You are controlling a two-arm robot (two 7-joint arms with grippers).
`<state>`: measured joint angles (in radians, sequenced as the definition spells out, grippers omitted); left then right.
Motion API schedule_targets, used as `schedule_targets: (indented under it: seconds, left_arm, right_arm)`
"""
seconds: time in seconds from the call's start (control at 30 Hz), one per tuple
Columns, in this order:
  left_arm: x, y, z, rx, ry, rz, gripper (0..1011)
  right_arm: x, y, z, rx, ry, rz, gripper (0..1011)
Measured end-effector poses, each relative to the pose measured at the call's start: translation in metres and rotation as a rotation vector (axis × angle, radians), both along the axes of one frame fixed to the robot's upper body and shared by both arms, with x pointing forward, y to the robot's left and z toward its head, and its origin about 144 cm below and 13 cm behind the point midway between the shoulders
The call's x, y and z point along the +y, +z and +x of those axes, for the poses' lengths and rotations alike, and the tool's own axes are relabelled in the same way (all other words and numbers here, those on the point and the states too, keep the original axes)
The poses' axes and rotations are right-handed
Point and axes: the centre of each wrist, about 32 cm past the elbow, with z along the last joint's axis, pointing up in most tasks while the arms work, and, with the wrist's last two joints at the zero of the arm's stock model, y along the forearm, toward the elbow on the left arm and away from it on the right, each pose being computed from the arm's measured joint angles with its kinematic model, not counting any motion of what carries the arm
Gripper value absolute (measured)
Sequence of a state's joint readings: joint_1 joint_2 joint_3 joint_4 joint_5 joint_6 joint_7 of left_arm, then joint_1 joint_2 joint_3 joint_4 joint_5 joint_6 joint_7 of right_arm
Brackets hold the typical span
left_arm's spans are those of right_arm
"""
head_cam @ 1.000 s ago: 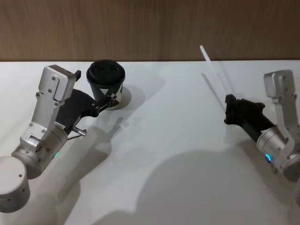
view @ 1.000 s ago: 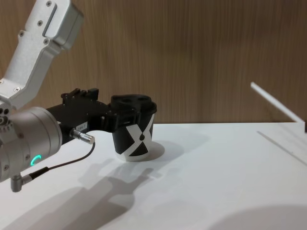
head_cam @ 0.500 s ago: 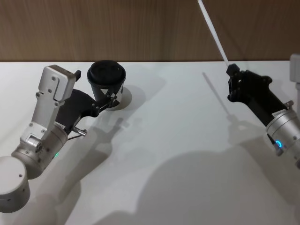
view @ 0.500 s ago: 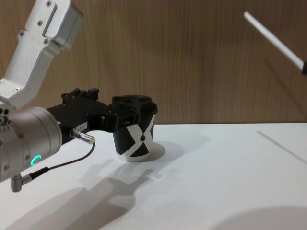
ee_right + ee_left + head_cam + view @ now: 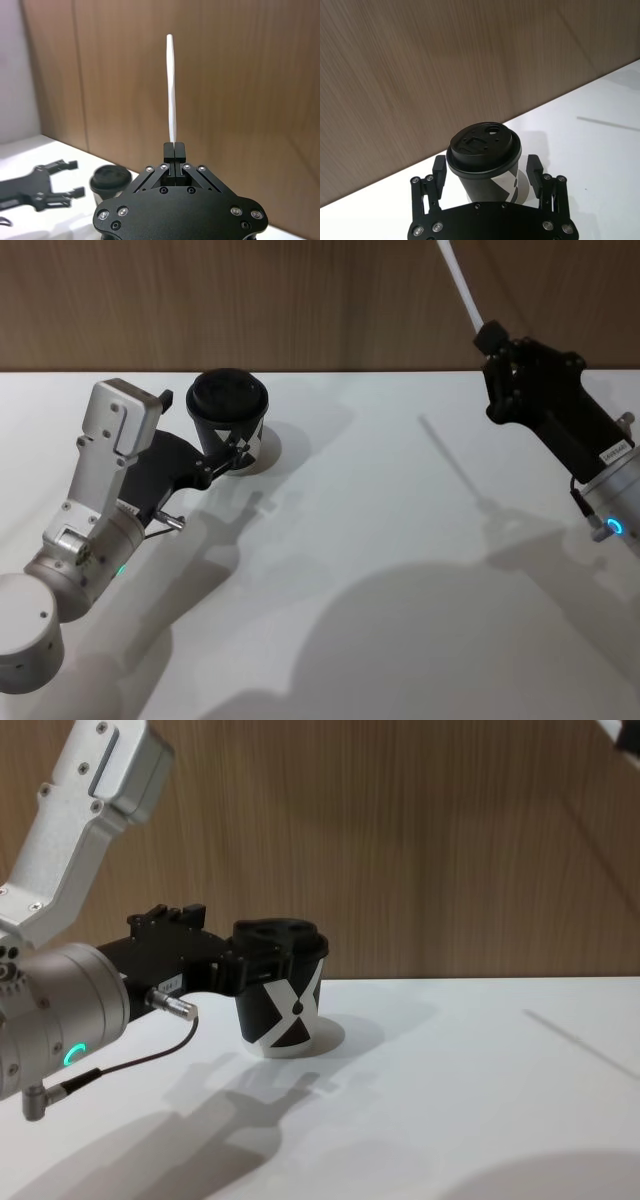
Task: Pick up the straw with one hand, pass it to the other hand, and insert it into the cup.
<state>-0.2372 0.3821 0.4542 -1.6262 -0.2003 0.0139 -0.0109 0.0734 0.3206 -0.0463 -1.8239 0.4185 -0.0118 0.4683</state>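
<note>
The thin white straw (image 5: pixel 460 282) is held only at its lower end (image 5: pixel 478 324) and stands straight, so it will stay straight when I lower it into the lid.
The black cup (image 5: pixel 228 400), with its black lid and white X (image 5: pixel 290 1012), stands upright at the table's back left. My left gripper (image 5: pixel 232 452) is open, one finger on each side of the cup's (image 5: pixel 484 150) body, with a small gap showing at either side. High above the table at the back right, my right gripper (image 5: pixel 490 340) is shut on the lower end of the thin white straw (image 5: pixel 458 280). From the closed fingertips (image 5: pixel 174 149) the straw (image 5: pixel 171 90) points straight up and out. The straw's end (image 5: pixel 612 728) shows in the chest view's upper right corner.
The white table (image 5: pixel 380 540) stretches between the two arms, backed by a wooden wall (image 5: pixel 320 300). In the right wrist view the cup (image 5: pixel 111 181) and the left gripper (image 5: pixel 50 192) lie far below.
My right gripper has lifted the straw from just above the table to well above it, and tilted it more upright. The left arm and the cup have not moved.
</note>
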Motion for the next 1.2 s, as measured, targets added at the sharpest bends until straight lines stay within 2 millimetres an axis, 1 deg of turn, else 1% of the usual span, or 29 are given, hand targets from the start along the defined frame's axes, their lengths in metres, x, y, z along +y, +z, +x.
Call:
schedule_targets:
  seconds: [0.37, 0.63, 0.87, 1.2]
  left_arm:
    - [0.0, 0.0, 0.0, 0.0, 0.0, 0.0, 1003]
    - [0.0, 0.0, 0.0, 0.0, 0.0, 0.0, 1003]
    - [0.0, 0.0, 0.0, 0.0, 0.0, 0.0, 1003]
    - [0.0, 0.0, 0.0, 0.0, 0.0, 0.0, 1003]
  right_arm:
    - [0.001, 0.009, 0.004, -0.066, 0.182, 0.027, 5]
    - [0.005, 0.011, 0.012, -0.074, 0.306, 0.007, 5]
    - [0.012, 0.012, 0.02, -0.057, 0.375, -0.022, 5]
    - [0.021, 0.012, 0.027, -0.025, 0.407, -0.049, 5]
